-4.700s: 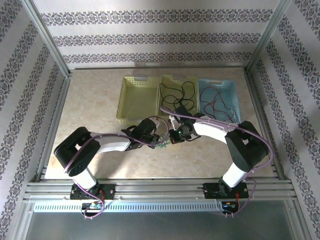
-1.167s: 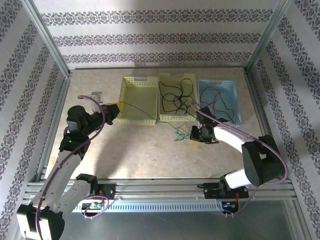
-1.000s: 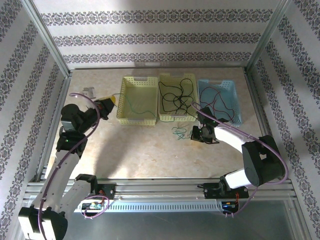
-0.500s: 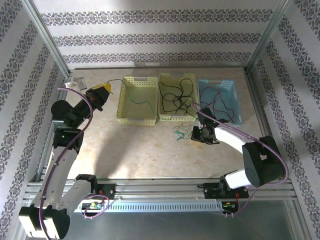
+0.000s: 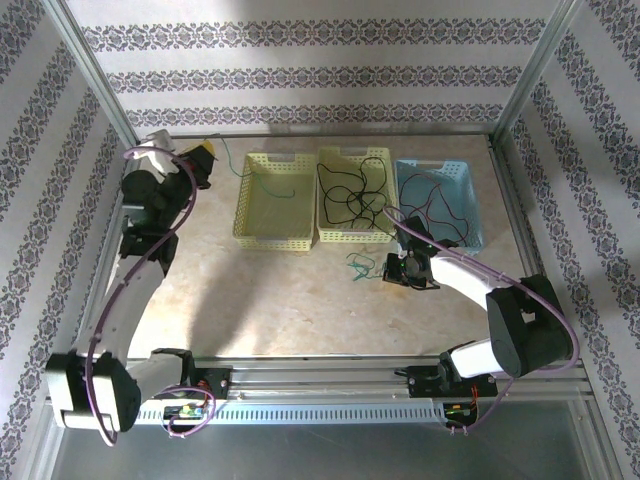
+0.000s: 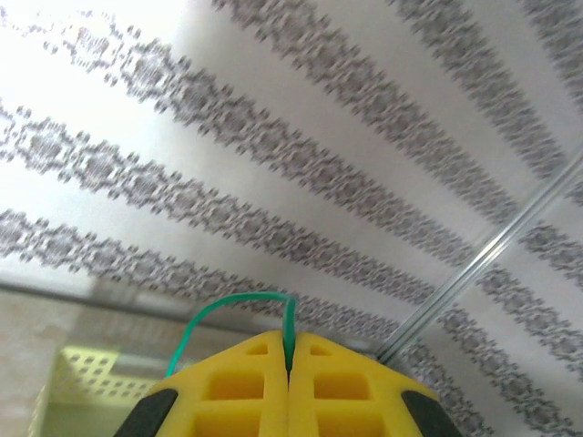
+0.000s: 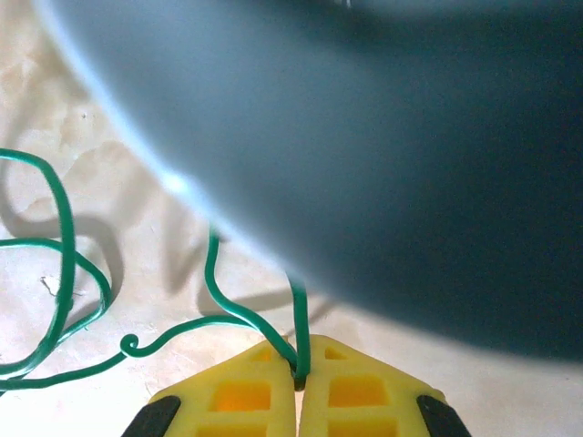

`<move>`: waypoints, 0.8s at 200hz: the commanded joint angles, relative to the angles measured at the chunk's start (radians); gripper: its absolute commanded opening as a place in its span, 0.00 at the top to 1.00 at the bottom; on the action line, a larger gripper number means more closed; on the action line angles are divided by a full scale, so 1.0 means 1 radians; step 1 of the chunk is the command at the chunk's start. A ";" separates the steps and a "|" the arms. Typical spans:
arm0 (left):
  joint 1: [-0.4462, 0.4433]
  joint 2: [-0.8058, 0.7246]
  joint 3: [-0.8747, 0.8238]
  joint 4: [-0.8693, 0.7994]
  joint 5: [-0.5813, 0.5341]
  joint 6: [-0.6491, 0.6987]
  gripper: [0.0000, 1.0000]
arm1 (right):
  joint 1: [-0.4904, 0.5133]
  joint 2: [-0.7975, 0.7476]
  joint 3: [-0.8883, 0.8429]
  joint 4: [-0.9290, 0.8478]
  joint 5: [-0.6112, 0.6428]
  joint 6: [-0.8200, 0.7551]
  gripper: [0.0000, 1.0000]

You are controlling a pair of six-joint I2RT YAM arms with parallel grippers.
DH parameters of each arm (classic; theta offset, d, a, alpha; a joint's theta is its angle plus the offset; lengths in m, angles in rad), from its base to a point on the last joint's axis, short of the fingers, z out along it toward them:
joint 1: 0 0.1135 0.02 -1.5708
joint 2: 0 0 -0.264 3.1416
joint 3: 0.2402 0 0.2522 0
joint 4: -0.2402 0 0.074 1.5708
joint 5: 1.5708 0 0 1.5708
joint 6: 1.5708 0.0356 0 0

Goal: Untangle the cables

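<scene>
I should keep moving my left gripper over the empty yellow basket (image 5: pixel 276 208) and let go there, as the green cable's loose end is over that basket, clear of the tangle.
A thin green cable (image 5: pixel 232 165) runs from my left gripper (image 5: pixel 209 151), raised at the far back left, down into the left yellow basket (image 5: pixel 243 208). In the left wrist view the yellow fingers (image 6: pixel 246 382) are shut on the green cable (image 6: pixel 228 308), which arcs off to the left. Another green cable lies coiled (image 5: pixel 355 266) on the table beside my right gripper (image 5: pixel 392 269). That gripper (image 7: pixel 299 353) is shut on the coiled green cable (image 7: pixel 64 264) low over the table. Black cable (image 5: pixel 350 195) lies in the middle basket, red and dark cables (image 5: pixel 432 205) in the blue one.
Three baskets stand in a row at the back: the left yellow one, a middle yellow-green one (image 5: pixel 355 237) and a blue one (image 5: pixel 476 215). A large dark blurred shape (image 7: pixel 410 137) covers the upper right wrist view. Patterned walls and metal posts (image 5: pixel 95 75) enclose the table.
My left arm has swung up and back to the far left corner, drawing the green cable out across the left basket. The right gripper has stayed by the coil.
</scene>
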 commanded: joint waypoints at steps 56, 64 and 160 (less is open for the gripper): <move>-0.191 0.231 -0.019 -0.027 -0.153 0.152 1.00 | -0.001 -0.034 -0.004 -0.051 -0.006 0.003 1.00; -0.220 0.268 -0.011 -0.035 -0.165 0.162 1.00 | 0.006 -0.035 0.004 -0.053 -0.007 -0.002 1.00; -0.300 0.712 0.230 -0.183 -0.185 0.137 1.00 | 0.072 -0.099 0.032 -0.098 0.048 -0.030 1.00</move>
